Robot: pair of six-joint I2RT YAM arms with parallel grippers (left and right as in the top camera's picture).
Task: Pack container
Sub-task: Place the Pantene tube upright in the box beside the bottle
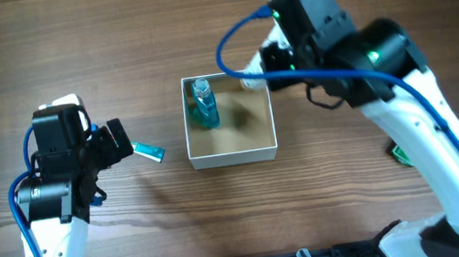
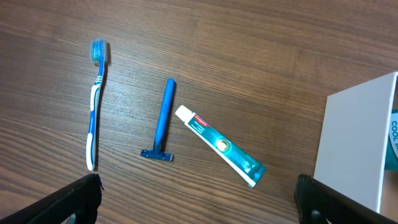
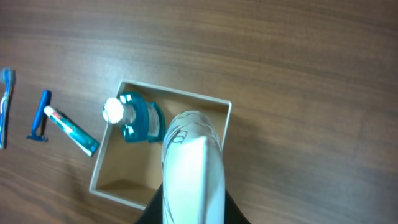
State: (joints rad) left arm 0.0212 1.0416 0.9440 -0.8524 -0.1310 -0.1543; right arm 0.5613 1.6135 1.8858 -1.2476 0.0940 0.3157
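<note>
I should keep lowering the tube with my right gripper until it stands inside the box, and then let go, because the white tube's lower end [image 1: 251,82] is over the box's free space [image 1: 245,111] beside the mouthwash bottle.
The container [image 1: 233,156] is a square white box with a tan inside, at the table's middle. A blue mouthwash bottle [image 1: 203,105] stands in its left part. My right gripper [image 1: 256,72] hovers over the box's far right corner and is shut on a white tube [image 3: 189,165], held above the box rim [image 3: 177,93]. My left gripper [image 2: 199,208] is open and empty, above bare wood left of the box wall [image 2: 351,146]. In front of it lie a toothpaste tube [image 2: 221,146], a blue razor [image 2: 163,121] and a blue-white toothbrush [image 2: 94,106].
A small green item [image 1: 401,154] lies on the table at the right, beside my right arm. The toothpaste's end [image 1: 149,152] shows past my left gripper in the overhead view. The table is brown wood.
</note>
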